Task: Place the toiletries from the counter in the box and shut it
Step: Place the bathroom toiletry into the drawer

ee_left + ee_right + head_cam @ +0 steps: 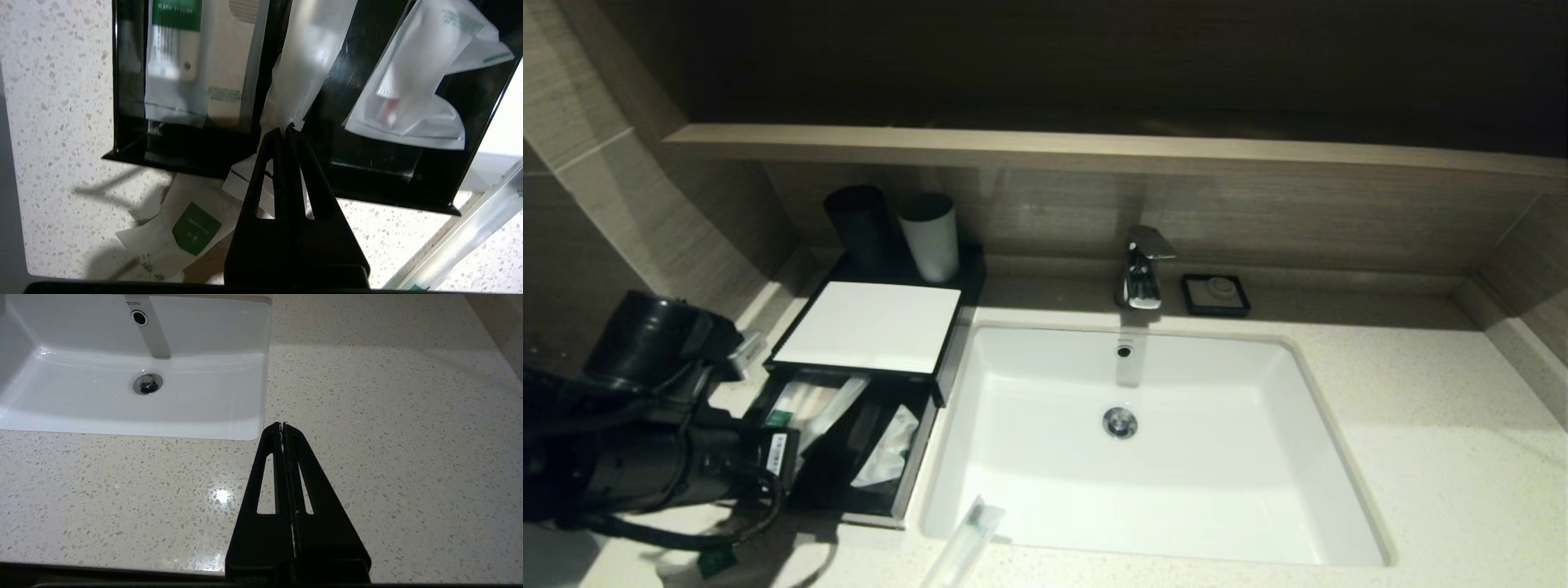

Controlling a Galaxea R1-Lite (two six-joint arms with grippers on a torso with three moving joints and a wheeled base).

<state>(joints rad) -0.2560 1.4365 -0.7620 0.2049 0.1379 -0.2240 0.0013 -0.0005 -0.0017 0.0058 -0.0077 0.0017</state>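
I should carry on moving the long clear sachet [834, 406] in with my left gripper, since it points into the drawer's open gap, until the sachet's tail is past the drawer's front side [213, 169], and then let go.
The black box [870, 327] with a white top panel stands left of the basin, and its drawer [907, 490] is pulled out. My left gripper [284, 130] is over the drawer's front wall, shut on a long clear sachet [304, 61] that lies across that wall. The white packet with a green label [192, 228] lies on the counter [1421, 457] just in front of the drawer; it also shows in the head view [715, 562]. A second clear sachet [964, 535] lies at the basin's front edge. My right gripper [282, 425] is shut and empty above the counter, right of the basin.
The drawer holds other packets [175, 61] and a crumpled clear bag [412, 81]. Black and white cups [927, 237] stand behind the box. A faucet [1143, 269] and a black soap dish [1215, 294] sit behind the white basin [1258, 457].
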